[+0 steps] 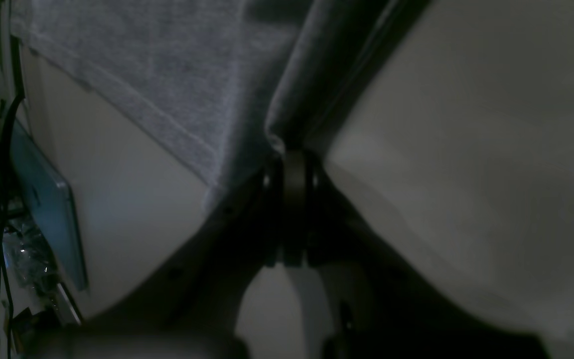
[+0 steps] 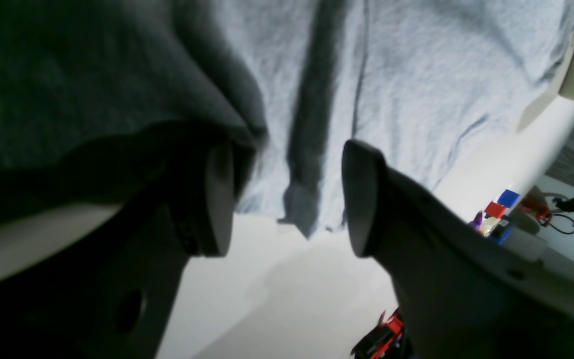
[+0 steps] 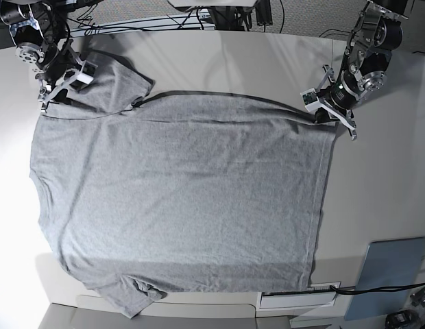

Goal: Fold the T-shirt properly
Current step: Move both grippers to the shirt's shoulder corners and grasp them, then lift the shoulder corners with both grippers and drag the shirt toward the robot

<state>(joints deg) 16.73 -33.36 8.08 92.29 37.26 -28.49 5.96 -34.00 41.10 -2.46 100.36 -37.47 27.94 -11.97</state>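
Observation:
My right gripper's open fingers have the sleeve (image 3: 63, 107) lying loose between them, and only my left gripper is holding the T-shirt. So my right gripper should pinch the sleeve before it pulls.
The heather-grey T-shirt (image 3: 185, 199) lies spread flat on the pale table (image 3: 377, 199), plain side up, with no lettering in view. My left gripper (image 3: 327, 113) is at the shirt's far right corner. In the left wrist view the left gripper (image 1: 292, 154) is shut on a pinched fold of the T-shirt (image 1: 167, 75). My right gripper (image 3: 59, 89) is at the far left sleeve. In the right wrist view the right gripper (image 2: 287, 199) is open, with a dark fold of the T-shirt (image 2: 416, 75) draped over its left finger (image 2: 217, 199).
A blue-grey flat panel (image 3: 391, 277) lies at the table's near right corner and also shows in the left wrist view (image 1: 48, 199). Cables (image 3: 219, 17) run behind the far edge. Small coloured blocks (image 2: 501, 209) sit off the table.

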